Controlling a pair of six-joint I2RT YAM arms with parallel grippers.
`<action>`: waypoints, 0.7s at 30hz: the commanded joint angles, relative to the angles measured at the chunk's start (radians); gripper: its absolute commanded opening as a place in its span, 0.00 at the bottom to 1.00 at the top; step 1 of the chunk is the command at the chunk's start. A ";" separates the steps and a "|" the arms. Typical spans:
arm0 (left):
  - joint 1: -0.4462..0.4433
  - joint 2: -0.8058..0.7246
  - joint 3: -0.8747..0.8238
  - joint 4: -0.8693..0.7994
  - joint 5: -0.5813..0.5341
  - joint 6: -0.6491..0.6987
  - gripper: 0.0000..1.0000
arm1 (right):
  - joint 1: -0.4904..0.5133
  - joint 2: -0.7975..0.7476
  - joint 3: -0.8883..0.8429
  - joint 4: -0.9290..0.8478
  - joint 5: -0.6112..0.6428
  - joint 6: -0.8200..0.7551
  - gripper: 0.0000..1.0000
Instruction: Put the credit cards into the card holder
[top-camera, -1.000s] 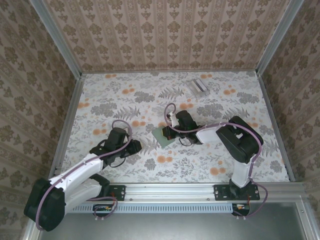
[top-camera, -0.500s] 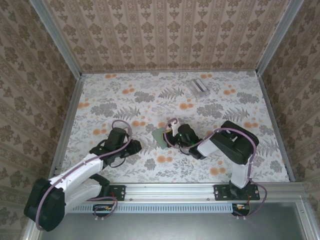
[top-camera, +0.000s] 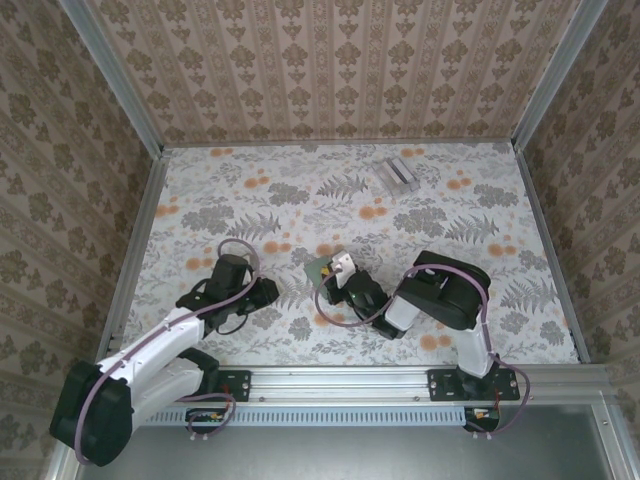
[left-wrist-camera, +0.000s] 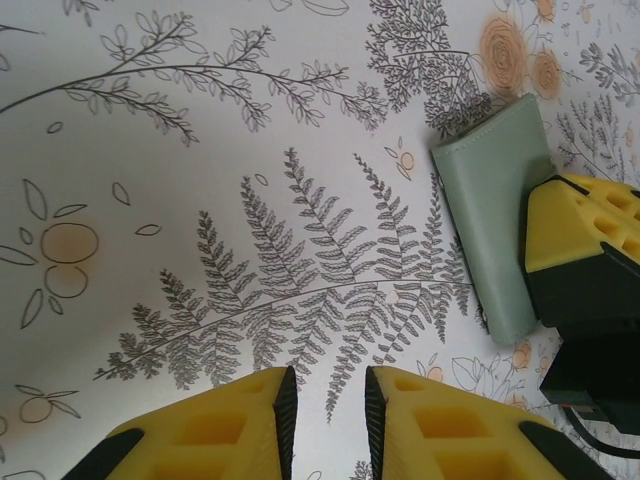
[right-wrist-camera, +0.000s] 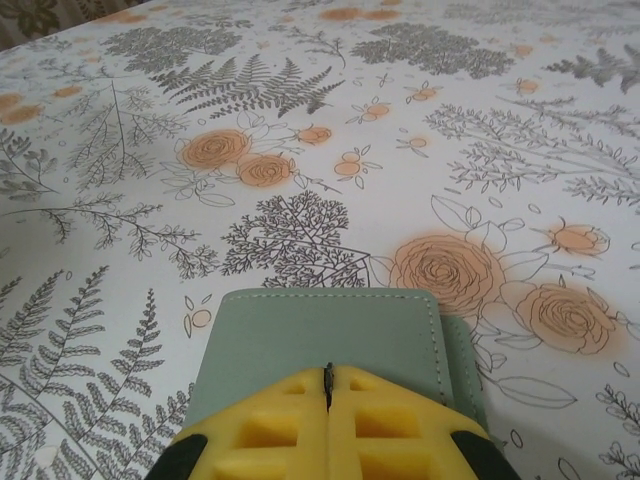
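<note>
The card holder (right-wrist-camera: 318, 335) has my right gripper's closed fingers slanting low across it. Next, I lift clear and press the strap's snap straight down from above.
The card holder (top-camera: 320, 268) is a grey-green wallet lying closed and flat on the floral table, also seen in the right wrist view (right-wrist-camera: 320, 325) and the left wrist view (left-wrist-camera: 490, 210). My right gripper (top-camera: 338, 272) (right-wrist-camera: 328, 372) is shut, its yellow fingertips pressed together at the wallet. Its yellow finger (left-wrist-camera: 580, 235) covers the wallet's right edge. My left gripper (top-camera: 272, 290) (left-wrist-camera: 330, 385) is open a little above bare tablecloth, left of the wallet and apart from it. The credit cards are out of view.
A clear slotted stand (top-camera: 398, 173) sits at the back right of the table. Patterned walls and metal rails (top-camera: 135, 250) enclose the table on three sides. The right arm (top-camera: 445, 285) is folded close to the wallet.
The right arm has folded back toward its base and its gripper has swung round to the wallet's near right side. The wallet stayed nearly where it was. The left arm barely moved.
</note>
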 joint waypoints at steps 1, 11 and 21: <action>0.013 0.010 0.024 -0.027 0.016 0.028 0.28 | 0.001 0.146 -0.024 -0.349 -0.026 -0.017 0.00; 0.036 0.052 0.033 0.001 0.064 0.035 0.28 | -0.107 0.257 0.001 -0.327 -0.265 0.106 0.00; 0.051 0.057 0.033 0.010 0.079 0.035 0.29 | -0.155 -0.047 0.195 -0.725 -0.402 0.045 0.24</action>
